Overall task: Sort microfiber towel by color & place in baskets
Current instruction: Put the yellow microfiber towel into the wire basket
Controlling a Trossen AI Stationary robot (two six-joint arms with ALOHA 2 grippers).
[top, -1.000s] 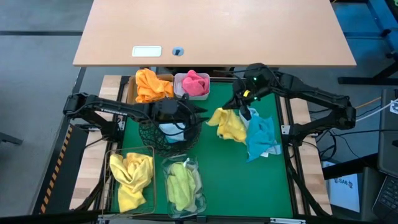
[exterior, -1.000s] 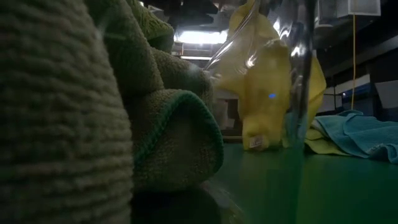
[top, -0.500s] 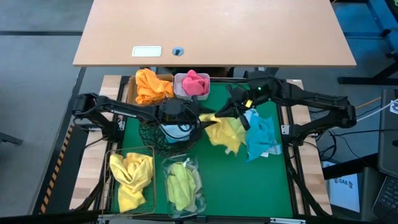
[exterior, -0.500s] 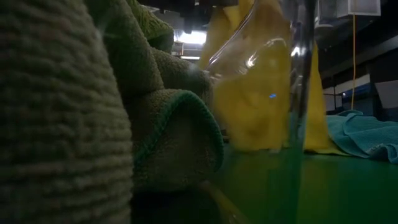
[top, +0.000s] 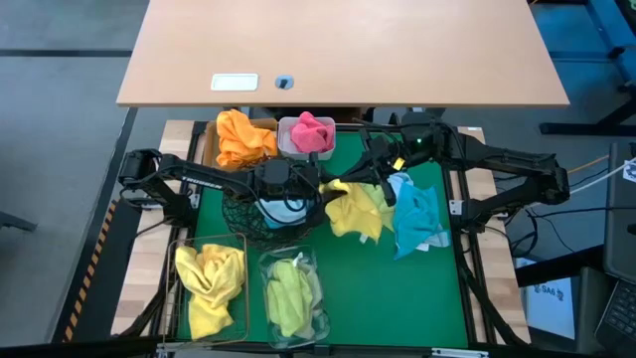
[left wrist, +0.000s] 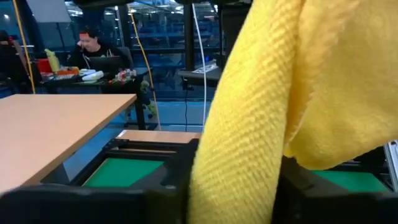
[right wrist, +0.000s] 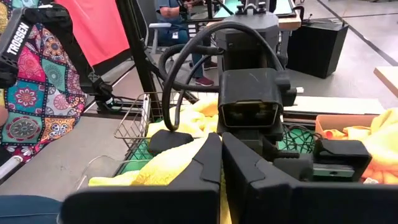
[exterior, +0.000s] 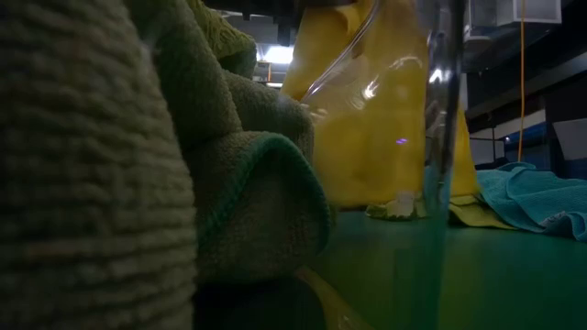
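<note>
The yellow towel (top: 352,212) is in my right gripper, far from the wire basket (top: 211,288), so next I take it with my left gripper and carry it there.
A yellow towel (top: 358,209) hangs over the green mat between both arms; in the low view its lower end (exterior: 394,206) is just above the mat. My right gripper (top: 350,185) is shut on its upper part. My left gripper (top: 323,186) reaches over the black mesh bowl (top: 243,219), open. Its fingers (left wrist: 171,186) stand on either side of the yellow towel (left wrist: 249,124). A teal towel (top: 417,221) lies flat on the mat. Orange, pink, yellow and olive-green towels lie in the other baskets. My right gripper pinches an upper fold of the yellow towel (right wrist: 171,167) between its two fingers (right wrist: 208,165), coming level from the table's right side. The towel hangs below the fingers, and its lower end is clear of the mat.
The tan box with an orange towel (top: 241,136) and the white tub with a pink towel (top: 310,132) stand at the far edge. The wire basket (top: 184,249) and the clear tub (top: 316,323) sit near. The low view looks past olive-green towels (exterior: 229,183).
My right gripper has carried the yellow towel toward the table's left, up to my left gripper over the mesh bowl. The towel has been drawn off the teal one, and its lower end has swung through the air above the mat. My left gripper has edged toward the towel.
</note>
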